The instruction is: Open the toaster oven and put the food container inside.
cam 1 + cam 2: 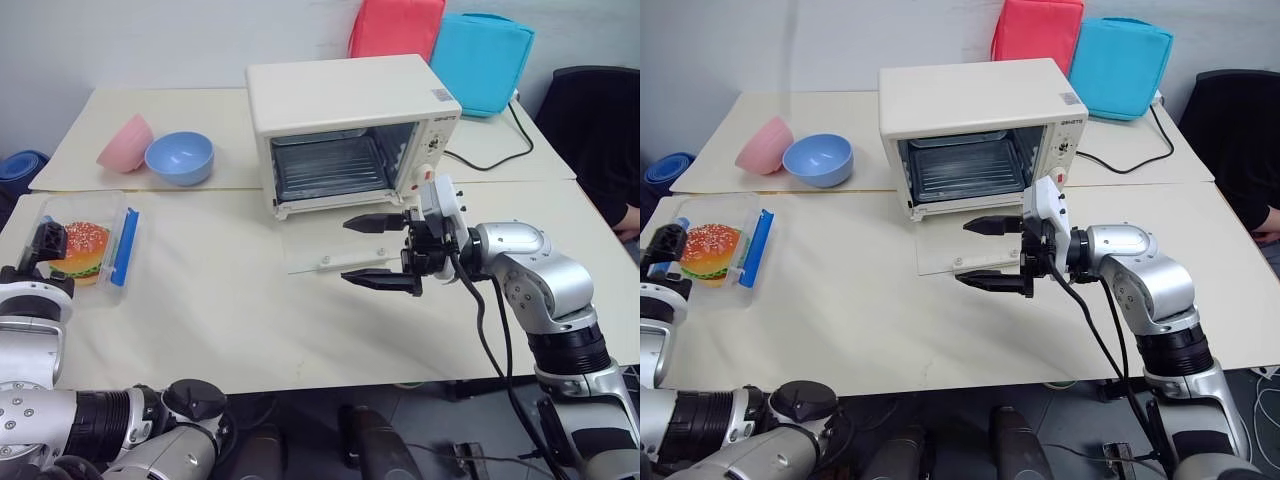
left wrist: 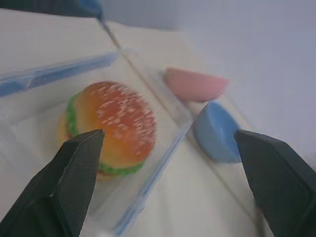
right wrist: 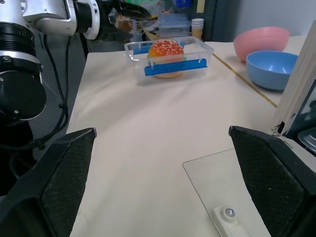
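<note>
The clear food container [image 1: 86,250] will slide all the way inside when I push it, because the toaster oven's opening [image 1: 335,165] looks wider than the food container.
The cream-white toaster oven [image 1: 350,95] stands at the table's middle back. Its glass door [image 1: 310,250] lies folded down flat on the table, and the wire rack [image 1: 330,165] shows inside. My right gripper [image 1: 385,252] hovers open over the door's front edge, pointing left, with nothing between its fingers. The clear food container [image 1: 120,225], with blue clips and a toy hamburger [image 1: 85,250] inside, sits at the table's left edge. My left gripper [image 2: 170,140] is open right at the container's near left end. Its fingers [image 2: 74,168] stand wide apart, facing the hamburger [image 2: 113,126].
A pink bowl [image 1: 125,142] and a blue bowl [image 1: 180,157] sit behind the container, left of the oven. Red [image 1: 397,28] and blue [image 1: 482,60] bags lean at the back. A black cable [image 1: 500,150] runs right of the oven. Bare tabletop lies between container and door.
</note>
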Motion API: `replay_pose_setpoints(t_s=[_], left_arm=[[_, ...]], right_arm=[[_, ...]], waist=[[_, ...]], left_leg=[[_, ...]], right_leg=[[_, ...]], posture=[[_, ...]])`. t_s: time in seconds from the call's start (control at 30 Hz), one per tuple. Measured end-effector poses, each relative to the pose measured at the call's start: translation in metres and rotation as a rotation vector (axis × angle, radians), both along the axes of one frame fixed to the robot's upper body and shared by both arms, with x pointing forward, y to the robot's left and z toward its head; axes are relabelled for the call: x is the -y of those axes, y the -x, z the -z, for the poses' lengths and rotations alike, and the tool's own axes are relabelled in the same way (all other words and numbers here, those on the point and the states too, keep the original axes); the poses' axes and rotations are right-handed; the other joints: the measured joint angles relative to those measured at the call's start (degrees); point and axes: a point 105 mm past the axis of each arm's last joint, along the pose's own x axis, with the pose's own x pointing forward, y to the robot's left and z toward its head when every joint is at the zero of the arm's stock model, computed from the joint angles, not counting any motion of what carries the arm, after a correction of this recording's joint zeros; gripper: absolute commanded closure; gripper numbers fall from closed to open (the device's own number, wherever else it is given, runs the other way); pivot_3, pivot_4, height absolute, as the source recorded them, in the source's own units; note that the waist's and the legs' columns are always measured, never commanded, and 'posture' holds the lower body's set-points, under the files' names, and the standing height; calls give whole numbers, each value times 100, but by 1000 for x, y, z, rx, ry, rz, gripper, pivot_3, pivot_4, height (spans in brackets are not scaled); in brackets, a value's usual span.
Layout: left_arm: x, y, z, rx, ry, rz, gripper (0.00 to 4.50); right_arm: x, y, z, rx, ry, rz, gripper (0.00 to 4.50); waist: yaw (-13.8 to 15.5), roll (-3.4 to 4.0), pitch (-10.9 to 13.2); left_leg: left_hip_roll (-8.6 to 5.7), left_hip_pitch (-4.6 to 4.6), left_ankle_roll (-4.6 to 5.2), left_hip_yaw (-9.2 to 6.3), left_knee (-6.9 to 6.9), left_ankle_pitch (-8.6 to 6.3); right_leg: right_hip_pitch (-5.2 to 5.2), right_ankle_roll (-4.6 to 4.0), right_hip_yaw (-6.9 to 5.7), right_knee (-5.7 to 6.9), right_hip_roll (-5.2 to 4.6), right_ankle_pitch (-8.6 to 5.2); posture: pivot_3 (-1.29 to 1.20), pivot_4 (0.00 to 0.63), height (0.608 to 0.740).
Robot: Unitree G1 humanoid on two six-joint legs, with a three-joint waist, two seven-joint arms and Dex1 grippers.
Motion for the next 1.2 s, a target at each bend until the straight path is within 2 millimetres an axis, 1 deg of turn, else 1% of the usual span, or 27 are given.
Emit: replay_pose_setpoints(t_s=[0.1, 0.17, 0.4, 0.53, 0.7, 0.77, 0.8, 0.93, 1.07, 1.17, 1.2], left_arm=[[-5, 5, 2, 14, 21, -27, 34], [-10, 13, 7, 2, 46, -54, 34], [-27, 35, 16, -100, -23, -75, 34], [-31, 41, 31, -183, -24, -72, 34], [-35, 34, 34, -186, 33, -86, 34], [-37, 26, 39, -211, 86, -96, 34], [-38, 21, 42, -232, 121, -104, 34], [-44, 12, 57, -318, 226, -138, 34], [-50, 8, 64, -401, 265, -169, 34], [-55, 7, 65, -452, 273, -187, 572], [-57, 7, 66, -469, 278, -193, 915]], right_arm=[[3, 0, 3, -8, -7, 21, 0], [3, 1, 5, -11, -8, 26, 0], [1, 3, 6, -11, -16, 30, 0], [-3, 4, 6, -15, -32, 19, 0], [-6, 5, 7, -19, -42, 9, 0], [-6, 4, 7, -19, -42, 15, 0], [-7, 3, 7, -20, -45, 16, 0], [-7, 3, 7, -19, -48, 25, 0], [-6, 1, 7, -20, -52, 41, 0], [-6, 1, 8, -21, -53, 52, 0], [-5, 1, 9, -24, -54, 58, 0]], waist=[[-4, 0, 0], [-3, 0, 0], [-7, -2, 1], [-7, -5, 1], [6, -10, 0], [7, -11, 0], [5, -12, 0], [-22, -16, 2], [-24, -20, 4], [-15, -20, 5], [-15, -22, 4]], left_leg=[[3, 0, -4, 0, -1, -3], [3, 0, -6, 0, -1, -4], [2, 11, -14, 0, -1, -3], [7, 14, -13, 0, -1, -3], [3, 14, -12, -1, -1, -2], [4, 13, -12, -2, -1, -2], [2, 13, -12, -1, -2, -2], [7, 12, -15, 1, -6, -7], [13, 11, -20, -1, -12, -9], [16, 10, -20, 0, -12, -9], [16, 9, -20, 0, -12, -9]], right_leg=[[-2, 0, 1, -2, -2, 0], [-3, -2, 1, -1, -1, -1], [-2, -11, 1, 11, 1, -6], [-1, -13, 2, 12, -1, -7], [0, -14, -1, 11, 1, -7], [0, -13, -1, 10, 0, -7], [0, -13, -1, 9, 0, -7], [-3, -13, 1, 8, -3, -7], [-9, -16, -2, 8, 0, -9], [-9, -16, -1, 7, -3, -9], [-9, -16, -1, 6, -4, -9]], posture=[[0, 150, 740], [0, 150, 740], [0, 150, 740], [0, 150, 740], [0, 150, 740], [0, 150, 740], [0, 150, 740], [0, 150, 740], [0, 150, 740], [0, 150, 740], [0, 150, 740]])
